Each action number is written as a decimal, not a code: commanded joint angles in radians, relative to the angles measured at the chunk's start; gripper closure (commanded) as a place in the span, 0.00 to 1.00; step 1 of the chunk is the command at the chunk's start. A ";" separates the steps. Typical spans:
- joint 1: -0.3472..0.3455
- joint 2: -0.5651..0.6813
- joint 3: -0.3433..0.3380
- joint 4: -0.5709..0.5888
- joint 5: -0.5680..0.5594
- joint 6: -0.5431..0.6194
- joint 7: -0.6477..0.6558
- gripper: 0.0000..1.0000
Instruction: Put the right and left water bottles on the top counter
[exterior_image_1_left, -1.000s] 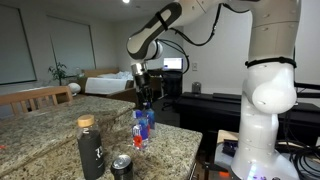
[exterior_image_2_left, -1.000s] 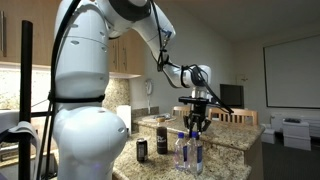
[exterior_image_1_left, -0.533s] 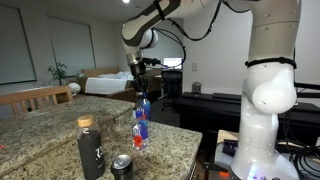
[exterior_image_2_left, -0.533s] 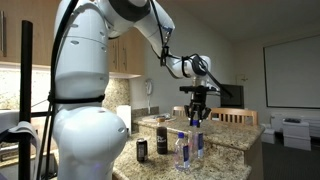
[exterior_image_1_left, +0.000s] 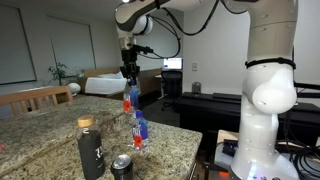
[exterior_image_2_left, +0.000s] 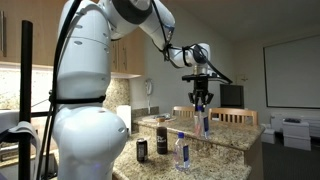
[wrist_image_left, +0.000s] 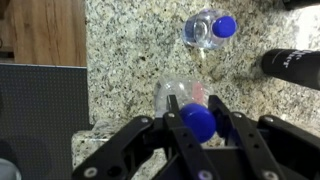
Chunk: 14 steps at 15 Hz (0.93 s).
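Observation:
The held water bottle (exterior_image_2_left: 199, 122) is hanging upright and the top counter ahead (exterior_image_2_left: 226, 129) is free. My gripper should keep carrying the bottle over until its base rests there, then let go.
My gripper (exterior_image_1_left: 128, 86) is shut on the neck of one small clear water bottle (exterior_image_1_left: 129, 101) with a blue-and-red label and holds it in the air, above the granite. In the wrist view its blue cap (wrist_image_left: 198, 121) sits between the fingers (wrist_image_left: 198, 112). It also shows in an exterior view (exterior_image_2_left: 202, 122) under the gripper (exterior_image_2_left: 201, 102). The other water bottle (exterior_image_1_left: 140, 131) (exterior_image_2_left: 182, 151) (wrist_image_left: 205, 28) stands upright on the lower granite tier. The raised top counter (exterior_image_1_left: 45, 112) (exterior_image_2_left: 232, 138) lies beside the held bottle.
A tall black flask (exterior_image_1_left: 90, 149) (exterior_image_2_left: 162, 134) (wrist_image_left: 296, 65) with a brown cap and a dark drinks can (exterior_image_1_left: 122, 166) (exterior_image_2_left: 142, 148) stand on the lower tier. The counter edge (wrist_image_left: 88, 110) drops off to a dark panel. Wooden chairs (exterior_image_1_left: 40, 97) stand behind the counter.
The gripper has lifted one bottle off the lower tier, up and away from the other bottle, toward the raised counter. The other bottle, flask and can have not moved.

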 joint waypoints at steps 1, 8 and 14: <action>0.001 0.077 0.012 0.136 0.006 -0.024 0.085 0.86; -0.004 0.242 0.012 0.418 0.034 -0.103 0.181 0.86; -0.030 0.430 -0.002 0.714 0.073 -0.307 0.213 0.86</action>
